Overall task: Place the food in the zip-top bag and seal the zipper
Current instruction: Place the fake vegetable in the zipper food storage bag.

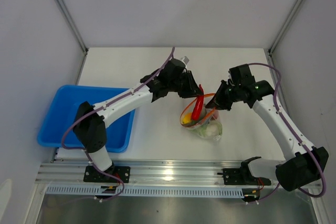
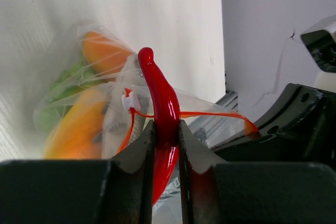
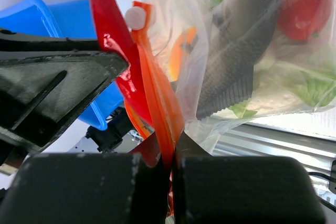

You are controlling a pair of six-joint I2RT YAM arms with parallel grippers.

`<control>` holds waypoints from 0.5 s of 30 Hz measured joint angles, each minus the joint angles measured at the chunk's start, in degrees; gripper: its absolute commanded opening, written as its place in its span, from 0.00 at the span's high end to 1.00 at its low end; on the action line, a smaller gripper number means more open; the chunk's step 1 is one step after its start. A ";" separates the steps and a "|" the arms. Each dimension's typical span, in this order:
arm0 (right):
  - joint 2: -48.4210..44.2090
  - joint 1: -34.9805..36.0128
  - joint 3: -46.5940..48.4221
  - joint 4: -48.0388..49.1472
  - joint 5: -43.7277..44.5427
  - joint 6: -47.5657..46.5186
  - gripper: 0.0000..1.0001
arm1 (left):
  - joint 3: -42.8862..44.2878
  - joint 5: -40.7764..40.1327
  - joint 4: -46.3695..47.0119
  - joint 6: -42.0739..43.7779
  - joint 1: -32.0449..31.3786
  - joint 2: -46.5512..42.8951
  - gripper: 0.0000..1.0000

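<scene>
I should move the chili back with my left gripper and tilt its tip inside the bag's red-orange zipper into the bag's opening (image 1: 190, 113), because the chili's tip (image 2: 147, 57) reaches over that zipper.
My left gripper (image 1: 195, 92) is shut on a glossy red chili (image 2: 163, 108), which hangs over the open mouth of the zip-top bag (image 1: 207, 127). The chili's tip (image 1: 197, 107) dips into the mouth. My right gripper (image 3: 170, 148) is shut on the zipper (image 3: 157, 98), the red-orange strip along the mouth, and holds that edge up. A white slider (image 2: 128, 99) sits on the strip. Inside the clear bag lie a grey fish (image 3: 236, 51), orange fruit (image 2: 102, 51), a yellow piece (image 2: 76, 129) and green leafy bits (image 3: 310, 85).
A blue tray (image 1: 58, 124) stands at the left of the white table, under the left arm's elbow. An aluminium rail (image 1: 173, 171) runs along the near edge. White walls close in the back and both sides.
</scene>
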 measured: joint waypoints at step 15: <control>-0.94 -1.44 -0.68 0.39 -0.57 1.81 1.00 | 7.98 -1.22 -3.37 -4.68 0.00 -1.03 1.00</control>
